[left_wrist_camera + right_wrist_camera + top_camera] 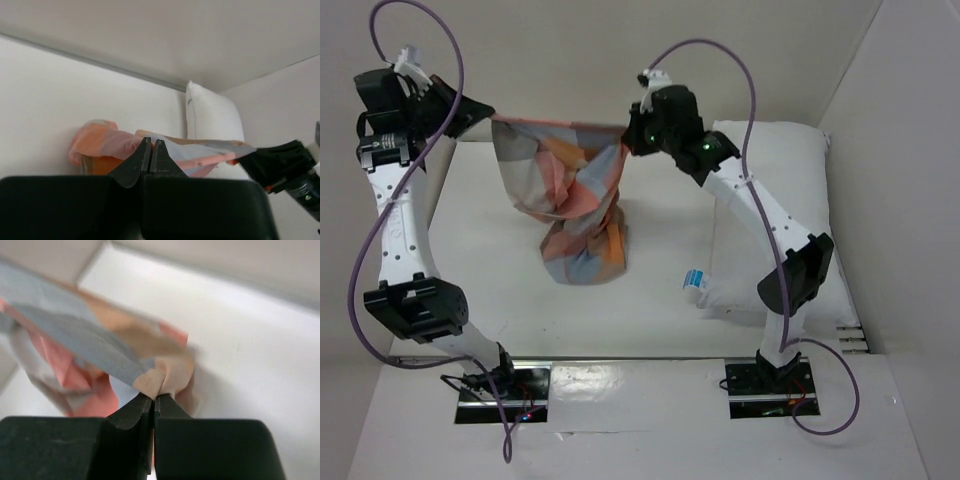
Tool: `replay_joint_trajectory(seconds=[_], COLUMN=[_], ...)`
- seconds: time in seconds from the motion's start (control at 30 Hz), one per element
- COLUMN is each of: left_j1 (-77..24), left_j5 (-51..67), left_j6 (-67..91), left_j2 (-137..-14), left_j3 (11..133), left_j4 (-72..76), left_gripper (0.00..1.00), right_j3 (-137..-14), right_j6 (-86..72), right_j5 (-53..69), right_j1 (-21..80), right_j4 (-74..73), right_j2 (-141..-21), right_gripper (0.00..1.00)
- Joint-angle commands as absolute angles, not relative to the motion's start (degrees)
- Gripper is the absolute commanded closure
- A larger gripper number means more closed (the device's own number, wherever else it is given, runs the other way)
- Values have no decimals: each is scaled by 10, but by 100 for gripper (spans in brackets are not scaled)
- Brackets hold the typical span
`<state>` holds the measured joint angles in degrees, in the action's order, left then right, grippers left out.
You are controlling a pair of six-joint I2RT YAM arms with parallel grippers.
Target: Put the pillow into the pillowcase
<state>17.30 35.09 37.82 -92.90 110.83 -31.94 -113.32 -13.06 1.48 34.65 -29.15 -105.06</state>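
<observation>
The pillowcase's lower end [585, 255] is bunched below, so my right gripper should release the tan fold and regrip the pillowcase farther from my left gripper.
The checked pillowcase [570, 195] hangs in the air above the table, its top edge stretched between my two grippers and its lower end bunched on the white surface. My left gripper [488, 116] is shut on the left top corner; in the left wrist view its tips [151, 143] press together with the cloth [200, 150] running off to the right. My right gripper [628, 142] is shut on the right top corner, where a tan fold of the pillowcase [165, 375] is pinched at its tips [155, 398]. The white pillow [775, 190] lies flat at the right, its blue-and-white label [693, 283] at the near left corner.
White walls close in the table at the back [570, 60] and right [905, 150]. The right arm's links [790, 270] reach over the pillow. Both arm bases [505, 392] are bolted on plates at the near edge.
</observation>
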Motion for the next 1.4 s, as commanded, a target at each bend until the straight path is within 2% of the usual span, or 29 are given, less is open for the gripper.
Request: replay_joint_trajectory(seconds=[0.0,0.07,0.13,0.2,0.23,0.33,0.4,0.5,0.53,0.57,0.6,0.63,0.67,0.7,0.73,0.77,0.8,0.87,0.9,1.0,1.03,1.13,1.17,1.23,1.3,1.37], left_j1=[224,250,287,296,301,301,301,301,301,301,301,301,301,301,301,295,290,280,265,244,233,225,220,220,220,220], left_j5=[392,445,482,520,527,550,550,536,530,530,536,543,558,564,564,571,579,579,579,579,579,574,574,569,569,563], left_j6=[447,481,495,501,501,517,522,522,527,533,533,539,539,539,539,525,519,519,519,504,504,490,490,476,470,465], left_j2=[-891,-875,-853,-837,-829,-803,-803,-803,-809,-817,-817,-823,-824,-824,-817,-817,-810,-804,-796,-790,-790,-795,-795,-795,-789,-789], left_j3=[1132,1124,1124,1131,1131,1107,1107,1093,1092,1084,1084,1077,1066,1066,1056,1049,1049,1029,1020,999,990,976,967,961,955,950], left_j4=[-218,-183,-153,-142,-142,-118,-118,-123,-123,-123,-128,-128,-128,-128,-128,-128,-128,-134,-128,-122,-129,-136,-142,-152,-157,-157], left_gripper=[100,100,100,100,100,100,100,100,100,100,100,100,100,100,100,100,100,100,100,100,100,100,100,100,100,100], right_j3=[-1255,-1282,-1257,-1150,-1105,-1024,-1077,-1248,-1355,-1410,-1460,-1502,-1514,-1479,-1422,-1264,-1179,-981,-931,-833,-832,-856,-869,-935,-984,-1064], right_j6=[-107,-107,-107,-107,-107,-113,-113,-119,-140,-155,-169,-207,-222,-231,-238,-250,-256,-278,-286,-292,-278,-257,-246,-225,-220,-234], right_j5=[18,24,24,35,35,14,24,44,62,69,80,118,146,172,182,188,188,165,164,164,164,164,171,171,184,221], right_j1=[306,300,300,300,300,288,273,257,238,228,218,195,186,186,181,186,186,198,198,221,229,257,263,273,279,279], right_j4=[-229,-196,-116,-37,51,125,69,-48,-78,-146,-180,-212,-233,-223,-203,-169,-82,-18,19,12,-29,-100,-112,-157,-178,-202], right_j2=[-1070,-1071,-1028,-981,-932,-901,-937,-1056,-1093,-1134,-1205,-1229,-1241,-1220,-1192,-1154,-1070,-995,-938,-899,-899,-932,-958,-992,-1056,-1129], right_gripper=[100,100,100,100,100,100,100,100,100,98,92,70,57,50,48,48,48,55,59,58,49,38,25,12,7,6])
